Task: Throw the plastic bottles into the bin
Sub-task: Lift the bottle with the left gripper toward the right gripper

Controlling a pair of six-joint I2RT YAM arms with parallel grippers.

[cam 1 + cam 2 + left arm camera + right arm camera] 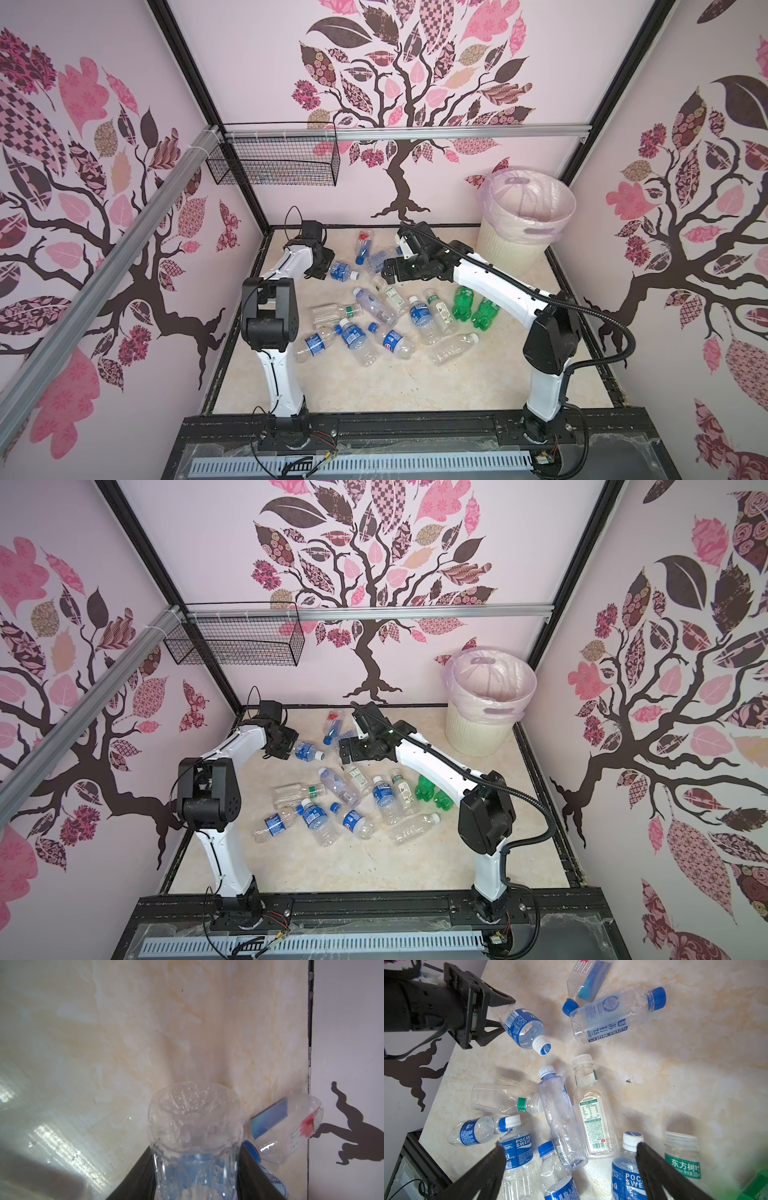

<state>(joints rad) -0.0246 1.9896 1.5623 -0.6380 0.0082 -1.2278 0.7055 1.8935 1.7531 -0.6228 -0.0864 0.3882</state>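
I should back my right gripper off and grip the bottle by its white cap (pixel 319 756), because my left gripper is holding the bottle's base (pixel 300 749) far from the bin.
My left gripper (pixel 195 1152) is shut on the base end of a clear bottle with a blue label and white cap (pixel 526 1028), at the back left of the floor (pixel 343 271). The bottle's wall is pinched in between the black fingers (pixel 143 1167). Several more plastic bottles (pixel 374 320) lie scattered mid-floor, two of them green (pixel 463 303). My right gripper (pixel 571 1147) hangs open above that pile (pixel 388 272), holding nothing. The bin (pixel 528 224), cream with a pale pink bag, stands at the back right in both top views (pixel 486 696).
A black wire basket (pixel 274 164) hangs on the back wall's rail at upper left. Two more bottles (pixel 286 1126) lie by the back wall, beside the held one. Walls close in the floor on three sides; the arm bases stand on the black front rail (pixel 374 428).
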